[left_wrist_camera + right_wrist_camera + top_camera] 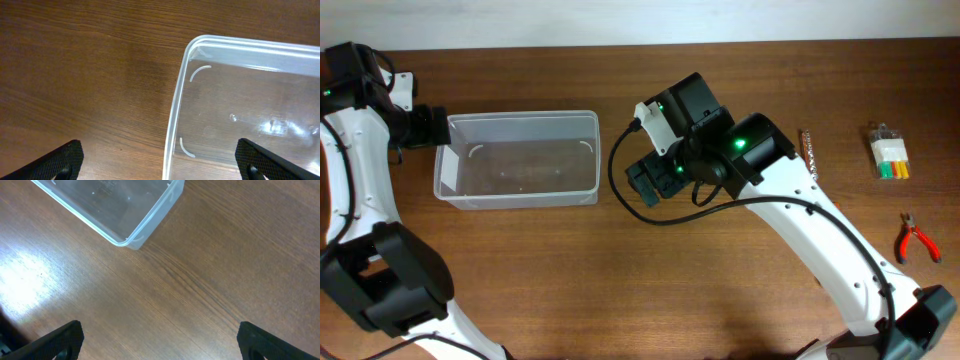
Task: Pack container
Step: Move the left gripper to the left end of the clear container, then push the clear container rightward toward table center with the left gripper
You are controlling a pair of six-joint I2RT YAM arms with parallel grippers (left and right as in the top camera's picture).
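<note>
The container's end [444, 174] rim [171, 134] is between my left gripper's open fingers, with one finger above the container's empty inside. So I should go on down before the fingers close on the container's end.
The clear plastic container [520, 115] stands empty on the wooden table at the left. My left gripper [440, 130] is open at the container's left end. In the left wrist view its fingers [160, 162] straddle the rim [176, 100], one over the table and one over the inside. My right gripper [645, 183] is open and empty over bare table, just right of the container. The right wrist view shows its fingers [160, 337] apart, with the container's near corner [134, 239] at the top.
At the right of the table lie a thin drill bit [807, 150], a small clear pack with yellow and green pieces [889, 156] and red-handled pliers [917, 240]. The right arm's cable loops beside the container's right end.
</note>
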